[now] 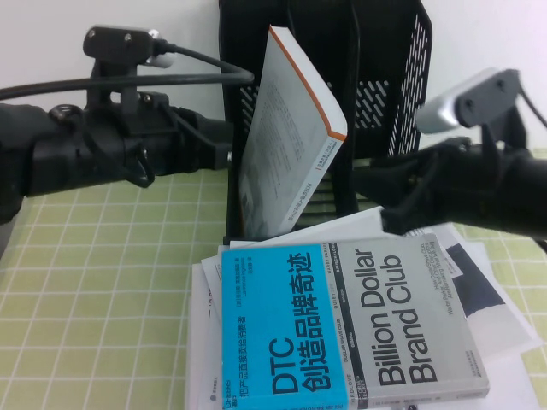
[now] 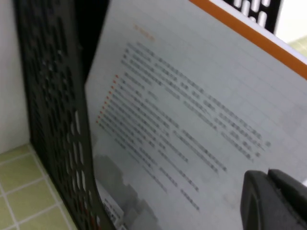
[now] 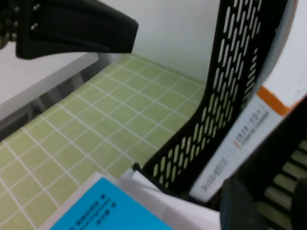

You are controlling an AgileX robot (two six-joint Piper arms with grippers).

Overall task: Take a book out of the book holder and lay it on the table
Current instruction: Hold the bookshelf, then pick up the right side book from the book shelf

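The leaning book's long edge (image 1: 251, 132) is already curved, so the pale grey cover (image 1: 286, 141) will bend in my right gripper when I pull the book out.
A black perforated book holder (image 1: 386, 79) stands at the back centre. In its left slot a book (image 1: 286, 145) with a pale grey cover and an orange-edged spine leans to the right. My left gripper (image 1: 229, 156) is at the holder's left wall. In the left wrist view the left gripper (image 2: 271, 191) is shut and empty, its tips close to the book's cover (image 2: 192, 96). My right gripper (image 1: 372, 196) is raised at the holder's front. In the right wrist view the right gripper (image 3: 273, 206) is open, just beside the book's spine (image 3: 240, 143).
A blue and grey book, "Billion Dollar Brand Club" (image 1: 342, 325), lies flat on loose white papers (image 1: 504, 316) in front of the holder. The table has a green checked cloth (image 1: 94, 282). My left arm (image 3: 72, 26) crosses above it.
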